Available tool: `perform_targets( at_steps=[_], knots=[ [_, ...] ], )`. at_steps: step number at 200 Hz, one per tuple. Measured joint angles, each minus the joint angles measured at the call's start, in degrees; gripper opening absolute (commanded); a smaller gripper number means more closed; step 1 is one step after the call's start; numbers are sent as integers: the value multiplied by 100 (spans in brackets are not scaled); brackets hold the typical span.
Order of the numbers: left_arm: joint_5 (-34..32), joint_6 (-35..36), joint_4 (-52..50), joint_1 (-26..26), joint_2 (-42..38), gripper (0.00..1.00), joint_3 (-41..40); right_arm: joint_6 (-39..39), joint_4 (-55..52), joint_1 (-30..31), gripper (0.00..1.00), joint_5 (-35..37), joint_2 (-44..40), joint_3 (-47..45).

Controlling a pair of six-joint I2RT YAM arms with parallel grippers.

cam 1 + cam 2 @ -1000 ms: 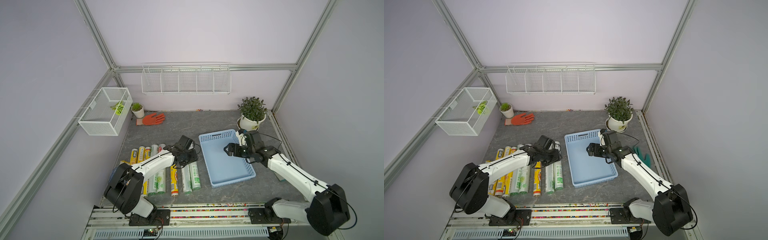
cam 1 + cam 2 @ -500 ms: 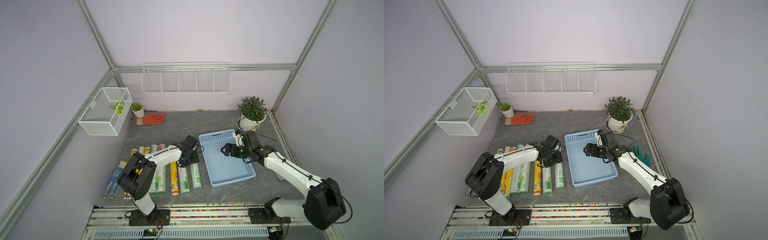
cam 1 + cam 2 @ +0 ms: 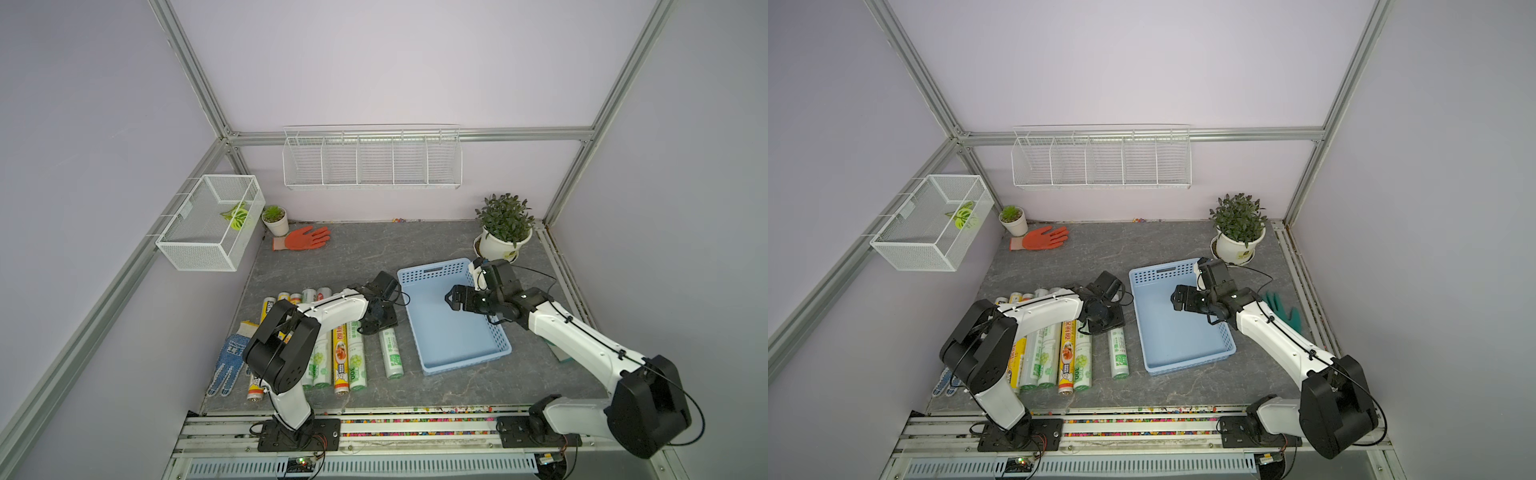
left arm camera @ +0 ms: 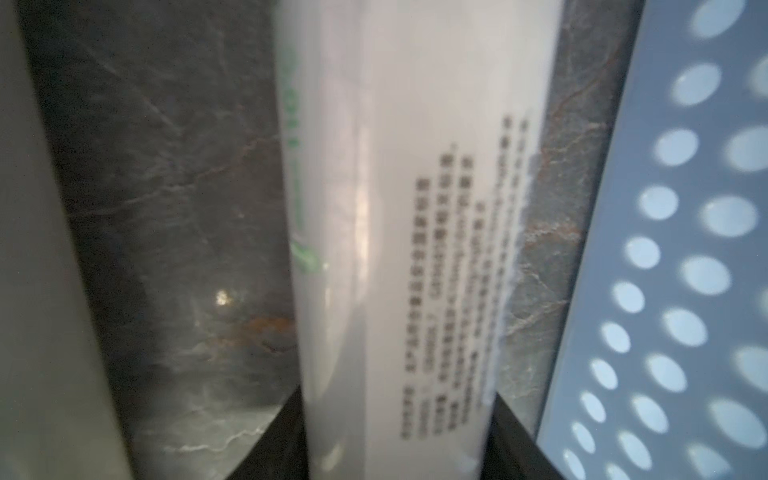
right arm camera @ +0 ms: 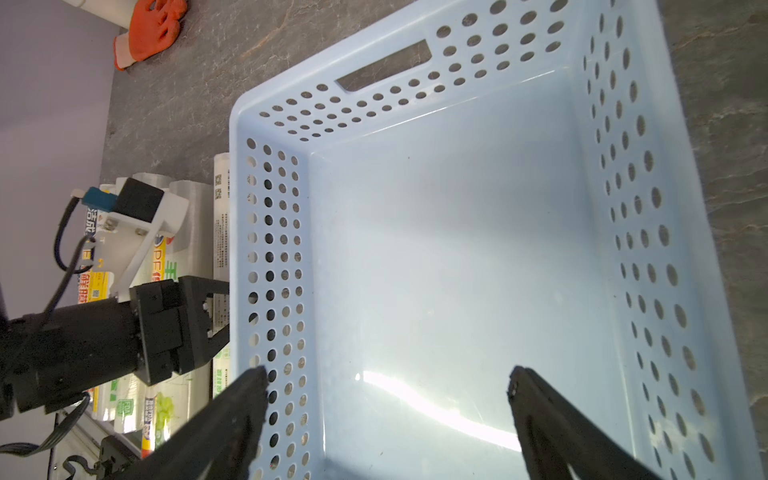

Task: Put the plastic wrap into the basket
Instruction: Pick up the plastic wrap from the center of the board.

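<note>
My right gripper hovers over the basket's bottom (image 3: 438, 329) where the roll must go, so I should pull it back to the basket's side nearer the green glove (image 3: 501, 334).
Several plastic wrap rolls (image 3: 340, 357) (image 3: 1069, 353), yellow and clear-white, lie side by side on the grey table left of the basket. One clear-white roll with green print (image 3: 391, 353) (image 3: 1118, 353) (image 4: 395, 208) lies apart, closest to the basket. My left gripper (image 3: 380, 320) (image 3: 1106, 322) (image 4: 397, 415) is shut on that roll, one black finger pressed on each side. The light-blue basket (image 3: 453, 336) (image 3: 1179, 332) (image 5: 457, 249) (image 4: 665, 249) has nothing in it. My right gripper (image 3: 451, 300) (image 3: 1177, 302) (image 5: 386, 378) hangs open over the basket's floor, holding nothing.
An orange glove (image 3: 303, 239) and a small pot (image 3: 275, 218) sit at the back left. A potted plant (image 3: 505, 226) stands behind the basket. A blue-white glove (image 3: 230, 361) lies left of the rolls, a green glove (image 3: 1283, 311) right of the basket. A mesh box (image 3: 208, 224) and wire rack (image 3: 372, 160) hang on the walls.
My left gripper has come down onto the roll closest to the basket, and its arm has swung round. The right gripper has edged a little left over the basket.
</note>
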Motion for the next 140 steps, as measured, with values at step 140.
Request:
perform_targets(
  at_steps=[140],
  knots=[
    [-24, 55, 87, -138, -463, 16, -2, -92, -616, -1521, 98, 979, -44, 186]
  ],
)
